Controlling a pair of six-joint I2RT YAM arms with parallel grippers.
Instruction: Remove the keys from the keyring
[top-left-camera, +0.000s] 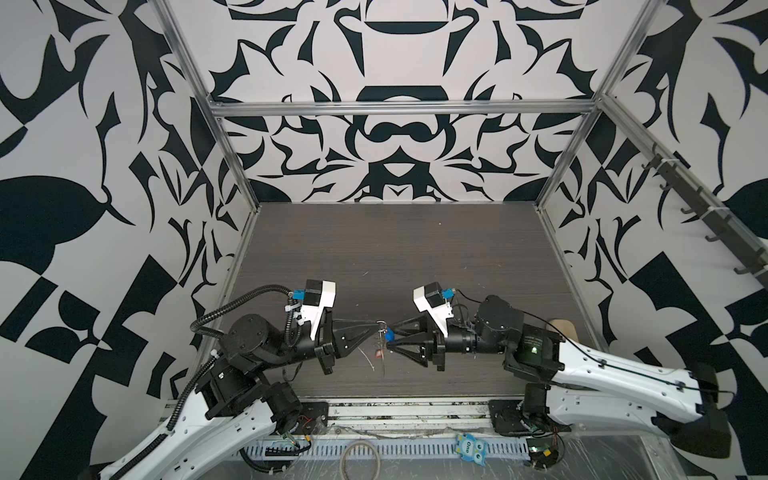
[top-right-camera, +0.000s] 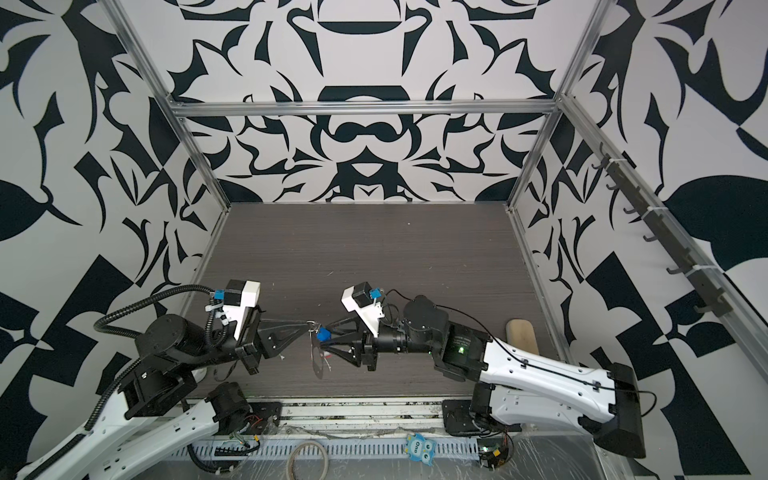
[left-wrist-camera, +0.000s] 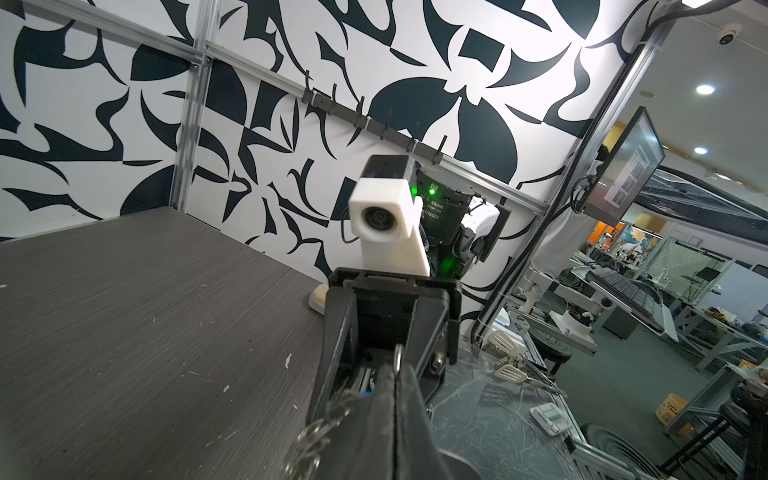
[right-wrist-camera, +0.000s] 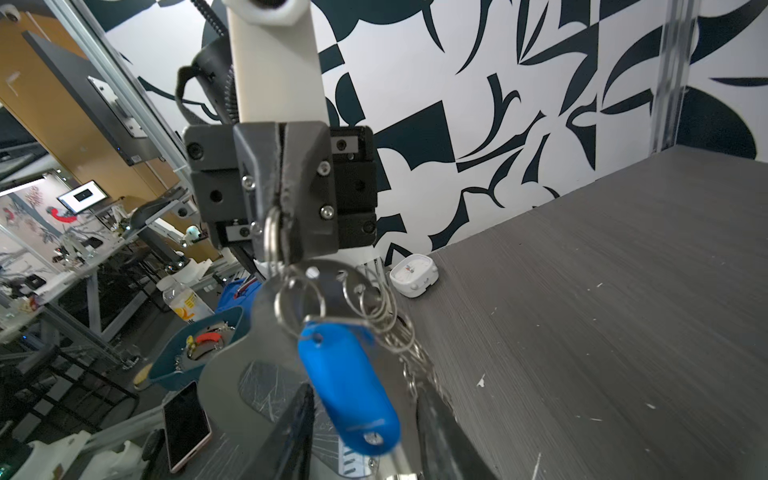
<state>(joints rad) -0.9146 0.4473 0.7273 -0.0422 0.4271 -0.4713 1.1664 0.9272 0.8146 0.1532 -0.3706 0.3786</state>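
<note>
The blue tag hangs at a slant among bunched silver rings, so next my right gripper takes the split ring while my left gripper opens and gets a new hold.
My left gripper is shut on one split ring and holds the keyring, a flat grey translucent plate, hanging above the table in both top views. A row of silver rings runs along the plate's edge. The blue tag of one key hangs from a ring between the fingers of my right gripper, which is open with a gap on each side of the tag. The red tag hangs lower on the plate. The left wrist view shows shut fingertips with a ring sticking out.
A tan pad lies at the table's right edge. A small white timer sits against the left wall. White scraps dot the dark table. In front of the table lie a tan cord loop and a blue owl sticker.
</note>
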